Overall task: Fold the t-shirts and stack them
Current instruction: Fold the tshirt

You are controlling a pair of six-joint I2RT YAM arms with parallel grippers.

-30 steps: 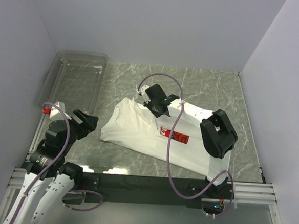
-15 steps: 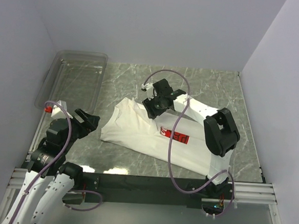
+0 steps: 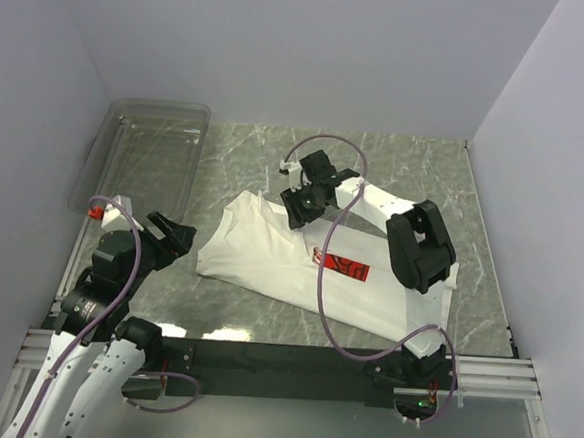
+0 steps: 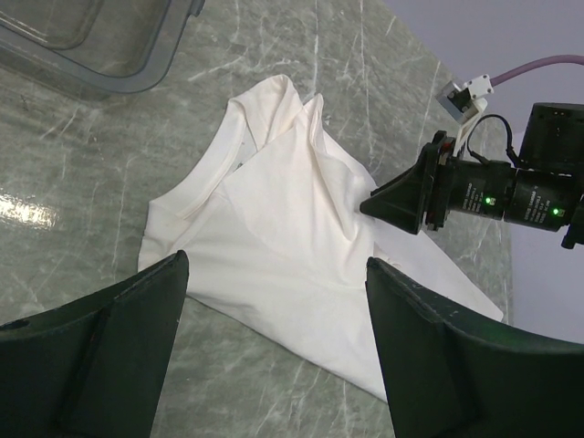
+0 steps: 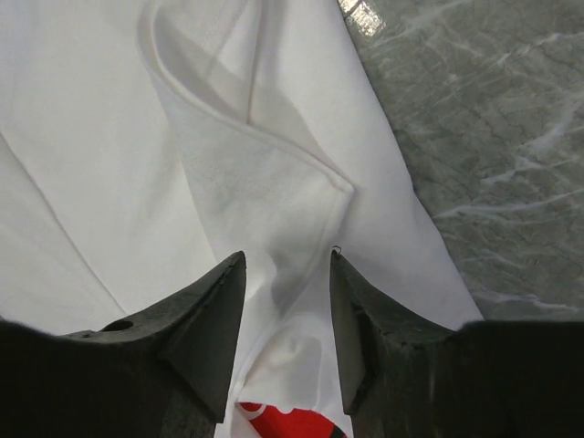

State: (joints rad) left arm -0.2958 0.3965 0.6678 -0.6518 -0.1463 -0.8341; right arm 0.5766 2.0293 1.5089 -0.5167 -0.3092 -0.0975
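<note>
I should pinch the raised fold's corner (image 5: pixel 343 190) with my right gripper and draw it flat to the shirt's edge, since it lies short of the shirt's far edge (image 5: pixel 412 193).
One white t-shirt (image 3: pixel 259 257) lies partly folded across the table's middle, its red print (image 3: pixel 344 266) facing up. My right gripper (image 3: pixel 301 208) sits low over the shirt's far edge. In the right wrist view its jaws (image 5: pixel 287 260) stand apart astride a raised fold of white cloth (image 5: pixel 228 137), with the red print (image 5: pixel 283 422) just below them. My left gripper (image 3: pixel 176 236) hovers open to the left of the shirt. From the left wrist, its wide jaws (image 4: pixel 276 265) frame the shirt's near hem (image 4: pixel 274 228), touching nothing, and the right gripper (image 4: pixel 383 205) shows beyond.
A clear plastic bin (image 3: pixel 146 154) stands at the far left, with its corner (image 4: pixel 91 55) in the left wrist view. A purple cable (image 3: pixel 335 252) loops over the shirt from the right arm. White walls close in the table on three sides.
The right gripper has shifted slightly toward the far side and its jaws have spread off the cloth. Its elbow moved only a little, and the red print shows much as before. The left arm barely moved.
</note>
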